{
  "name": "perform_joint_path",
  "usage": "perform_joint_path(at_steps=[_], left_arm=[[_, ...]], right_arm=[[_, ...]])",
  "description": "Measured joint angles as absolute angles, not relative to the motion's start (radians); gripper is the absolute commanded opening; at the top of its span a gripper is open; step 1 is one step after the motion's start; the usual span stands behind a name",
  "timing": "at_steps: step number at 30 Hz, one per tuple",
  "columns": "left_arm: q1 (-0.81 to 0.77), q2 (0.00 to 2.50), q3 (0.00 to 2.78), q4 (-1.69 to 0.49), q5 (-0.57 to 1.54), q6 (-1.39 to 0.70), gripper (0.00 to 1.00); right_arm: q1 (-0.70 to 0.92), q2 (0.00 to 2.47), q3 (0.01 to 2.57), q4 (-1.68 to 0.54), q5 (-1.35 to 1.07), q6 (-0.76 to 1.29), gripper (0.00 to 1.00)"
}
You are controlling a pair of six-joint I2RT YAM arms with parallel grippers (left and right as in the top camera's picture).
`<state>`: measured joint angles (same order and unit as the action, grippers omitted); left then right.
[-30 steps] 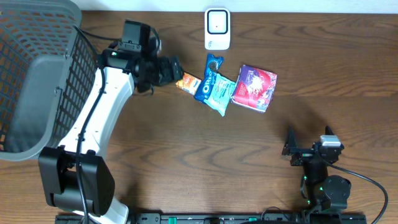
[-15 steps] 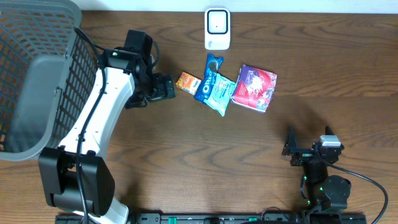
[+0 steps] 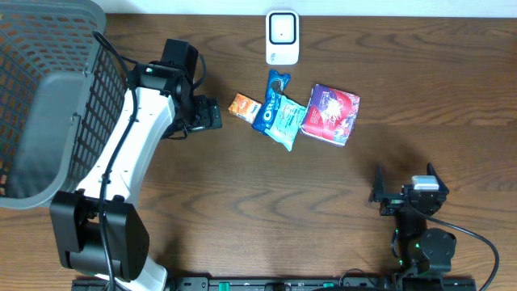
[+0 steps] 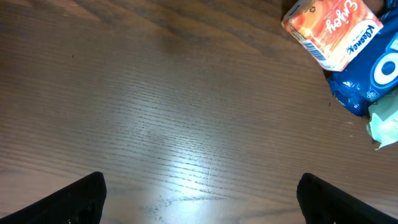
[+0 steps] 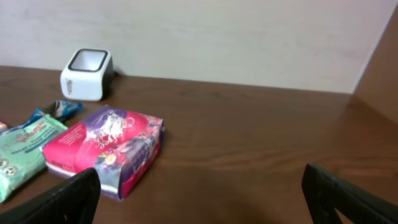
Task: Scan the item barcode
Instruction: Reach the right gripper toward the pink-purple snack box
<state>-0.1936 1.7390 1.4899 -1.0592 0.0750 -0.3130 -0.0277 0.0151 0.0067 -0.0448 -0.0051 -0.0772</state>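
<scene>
The pink-purple pack has its front up [image 3: 329,113] and its barcode is hidden, so my right gripper should grab the pack's outer edge [image 3: 352,120] and turn the pack over before scanning.
A small orange pack [image 3: 244,106] lies on the table, just right of my left gripper [image 3: 212,114]. That gripper is open, holds nothing and stands a little apart from the pack. In the left wrist view the orange pack [image 4: 331,29] is at the top right, beyond my left gripper [image 4: 202,196], whose fingers [image 4: 78,200] are spread wide. A blue Oreo pack [image 3: 271,99], a green packet [image 3: 287,123] and a pink-purple pack [image 3: 331,113] lie to the right. The white scanner [image 3: 282,37] stands at the back edge. My right gripper [image 3: 404,182] rests open at the front right.
A grey mesh basket [image 3: 48,105] fills the left end of the table, beside the left arm. In the right wrist view the scanner [image 5: 87,74], the pink-purple pack [image 5: 106,146] and the green packet [image 5: 25,149] sit to the left, before a pale wall.
My left gripper has drawn back to the left and toward the front, away from the orange pack, which stays put on the table. The right arm barely shifted.
</scene>
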Motion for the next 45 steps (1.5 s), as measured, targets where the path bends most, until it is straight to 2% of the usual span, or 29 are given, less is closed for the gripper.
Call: perform_joint_path(at_steps=[10, 15, 18, 20, 25, 32, 37, 41, 45], left_arm=[[-0.194, 1.739, 1.490, -1.063, 0.072, -0.313, 0.98], [-0.194, 1.739, 1.490, -1.063, 0.072, -0.313, 0.98], [-0.194, 1.739, 1.490, -1.063, 0.072, -0.313, 0.98], [-0.194, 1.739, 1.490, -1.063, 0.072, -0.313, 0.98], [-0.194, 1.739, 1.490, -1.063, 0.071, -0.313, 0.98], [-0.194, 1.739, 1.489, -1.062, 0.071, -0.313, 0.98], [-0.194, 1.739, 1.489, -1.063, 0.072, -0.313, 0.98], [-0.194, 1.739, 1.489, -1.063, 0.072, -0.313, 0.98], [-0.194, 1.739, 1.489, -1.063, 0.071, -0.313, 0.98]], right_arm=[[-0.028, 0.017, 0.006, 0.244, -0.412, 0.133, 0.99], [-0.028, 0.017, 0.007, 0.443, -0.478, 0.253, 0.99], [-0.028, 0.020, 0.022, 0.448, -0.464, 0.312, 0.99], [-0.028, 0.045, 0.078, 0.373, -0.450, 0.324, 0.99], [-0.028, 0.292, 0.400, -0.006, -0.416, 0.218, 0.99], [-0.030, 0.894, 0.900, -0.537, -0.398, 0.035, 0.99], [-0.030, 1.164, 1.083, -0.675, -0.514, 0.011, 0.99], [-0.030, 1.292, 1.119, -0.652, -0.572, 0.016, 0.99], [-0.030, 1.396, 1.119, -0.624, -0.499, 0.117, 0.99]])
